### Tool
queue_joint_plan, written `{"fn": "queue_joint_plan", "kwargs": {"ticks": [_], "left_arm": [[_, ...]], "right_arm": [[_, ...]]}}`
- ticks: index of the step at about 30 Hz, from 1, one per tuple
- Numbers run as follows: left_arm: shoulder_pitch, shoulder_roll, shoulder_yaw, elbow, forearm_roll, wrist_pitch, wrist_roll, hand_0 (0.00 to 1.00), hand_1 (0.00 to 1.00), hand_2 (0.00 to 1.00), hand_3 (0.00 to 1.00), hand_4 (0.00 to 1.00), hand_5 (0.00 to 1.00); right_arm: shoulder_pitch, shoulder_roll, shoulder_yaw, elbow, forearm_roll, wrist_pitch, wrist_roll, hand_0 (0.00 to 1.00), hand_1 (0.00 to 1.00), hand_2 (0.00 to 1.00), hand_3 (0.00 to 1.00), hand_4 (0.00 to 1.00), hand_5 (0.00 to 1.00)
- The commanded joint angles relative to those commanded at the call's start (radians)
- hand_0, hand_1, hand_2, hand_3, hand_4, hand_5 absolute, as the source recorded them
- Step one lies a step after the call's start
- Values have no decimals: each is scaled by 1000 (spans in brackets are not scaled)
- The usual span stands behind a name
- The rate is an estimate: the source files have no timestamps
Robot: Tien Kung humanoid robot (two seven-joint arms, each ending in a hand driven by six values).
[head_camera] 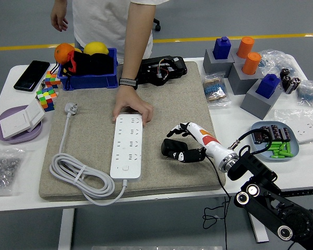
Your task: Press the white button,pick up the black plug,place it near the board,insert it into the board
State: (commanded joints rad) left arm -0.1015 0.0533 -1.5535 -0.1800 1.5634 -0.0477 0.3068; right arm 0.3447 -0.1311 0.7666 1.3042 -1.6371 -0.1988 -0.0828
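The black cable (218, 176) hangs in loose loops (214, 216) beyond the table's front edge. It will drag along slackly when I carry the black plug.
A white power strip (127, 146) lies lengthwise on the beige mat (88, 151), its white button (125, 167) near the front end. The black plug (172, 148) lies on the mat just to the strip's right. My right hand (178, 143) sits against the plug's right side. Its fingers (178, 127) are spread out above the plug, and the thumb is low by the plug's right end. They do not close around it. The plug's black cable runs off the front of the table. A person's hand (131, 108) presses on the strip's far end.
The strip's coiled white cord (75, 174) and its plug (70, 108) lie at the mat's left. A blue bin (88, 80) with fruit, a black device (161, 69), grey blocks with coloured pegs (240, 62) and a dish of green parts (276, 146) surround the mat.
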Motion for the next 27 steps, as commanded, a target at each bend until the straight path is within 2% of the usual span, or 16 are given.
{"fn": "queue_joint_plan", "kwargs": {"ticks": [2,3,8,9,25,26,27], "left_arm": [[1,0,1,0,0,0,0,652,643,642,684,583,27],[1,0,1,0,1,-1,0,652,643,644,684,583,27],[2,0,1,0,3,-1,0,652,643,644,684,583,27],[2,0,0,0,4,-1,1,652,643,644,685,583,26],[4,-3,3,0,-5,0,-1,653,643,643,684,583,26],[4,-4,3,0,-6,1,-1,653,643,644,685,583,26],[4,-4,2,0,-5,1,-1,653,643,644,685,583,26]], "right_arm": [[-1,-1,0,-4,2,1,-1,712,709,687,458,877,67],[-2,-2,0,-6,2,1,-1,684,693,675,368,854,62],[-3,-2,-2,-13,7,2,-1,684,693,675,368,854,62],[-3,-2,-2,-15,10,1,0,641,668,636,342,833,63],[9,10,-17,-38,19,-9,8,612,643,610,343,827,39],[10,11,-17,-39,18,-8,7,604,637,610,409,855,18],[11,11,-17,-40,18,-8,6,604,637,610,409,855,18]]}}
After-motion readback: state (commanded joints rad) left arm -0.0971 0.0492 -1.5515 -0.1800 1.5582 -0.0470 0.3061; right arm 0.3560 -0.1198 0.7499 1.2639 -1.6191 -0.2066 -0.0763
